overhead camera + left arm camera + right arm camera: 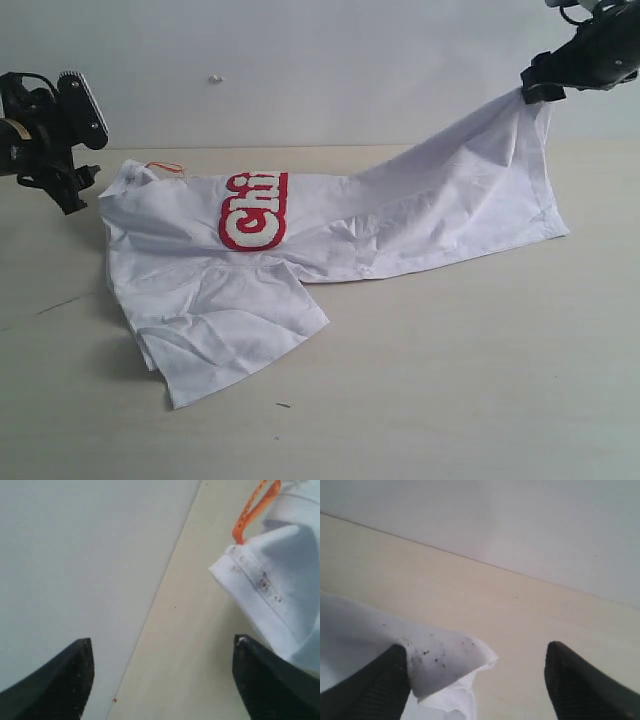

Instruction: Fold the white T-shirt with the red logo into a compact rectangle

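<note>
My gripper will drag the white T-shirt, and the folded sleeve end [220, 345] will slide along and stay flat because it lies flat below the red logo.
The white T-shirt [300, 250] lies crumpled on the pale table, and its red logo [255, 212] shows only the letters "Chi". One end of the shirt rises in a ridge to my right gripper [535, 92], high at the back right. In the right wrist view that gripper [475, 655] has its jaws wide apart, and a speckled shirt corner [445, 665] clings against one finger [380, 680]. My left gripper [72, 192] hovers just left of the collar end, open and empty [162, 652]. The hem [260, 585] and the orange neck tag [255, 507] lie beside one fingertip.
A pale wall [320, 60] rises right behind the wooden table [450, 380]. A folded sleeve end [230, 340] juts toward the table's front. A thin dark mark [60, 303] runs across the tabletop at the left.
</note>
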Motion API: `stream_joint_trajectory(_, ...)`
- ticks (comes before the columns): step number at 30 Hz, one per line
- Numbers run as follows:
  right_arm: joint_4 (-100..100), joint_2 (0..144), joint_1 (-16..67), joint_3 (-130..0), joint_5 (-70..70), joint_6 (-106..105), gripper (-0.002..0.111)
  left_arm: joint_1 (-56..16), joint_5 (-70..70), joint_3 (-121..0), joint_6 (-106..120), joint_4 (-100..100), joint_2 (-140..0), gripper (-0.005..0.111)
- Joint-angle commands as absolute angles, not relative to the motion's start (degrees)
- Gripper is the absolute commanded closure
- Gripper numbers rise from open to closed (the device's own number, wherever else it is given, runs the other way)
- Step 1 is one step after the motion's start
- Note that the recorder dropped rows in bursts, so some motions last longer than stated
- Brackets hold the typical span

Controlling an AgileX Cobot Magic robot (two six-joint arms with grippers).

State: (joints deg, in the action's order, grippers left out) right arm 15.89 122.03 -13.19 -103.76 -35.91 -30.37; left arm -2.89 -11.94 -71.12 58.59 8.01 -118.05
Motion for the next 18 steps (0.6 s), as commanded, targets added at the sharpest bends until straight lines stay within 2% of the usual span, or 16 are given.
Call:
stream_joint_trajectory(1,7.25,121.94,-13.5,-106.81,-39.7,-21.58,0.038,-4.63,-12.0,-71.42,57.8,7.2,-117.38,0.033)
stream_joint_trajectory(7,15.78,121.94,-14.33,-111.28,-46.85,-22.77,0.038,-4.92,-8.97,-71.42,55.57,7.2,-117.38,0.033)
stream_joint_trajectory(11,28.9,122.21,-18.67,-113.24,-52.72,-26.55,0.038,-5.22,-7.66,-71.42,55.15,7.2,-117.38,0.033)
stream_joint_trajectory(15,29.3,124.82,-20.1,-113.24,-53.76,-26.83,0.038,-9.09,-7.9,-71.42,49.12,7.2,-116.35,0.033)
stream_joint_trajectory(17,29.54,125.83,-20.1,-113.24,-53.37,-26.93,0.038,-13.75,-13.91,-71.42,40.85,7.2,-114.38,0.047)
stream_joint_trajectory(18,29.54,125.83,-20.1,-113.24,-53.05,-26.93,0.038,-16.21,-16.53,-71.42,36.16,7.2,-113.66,0.06)
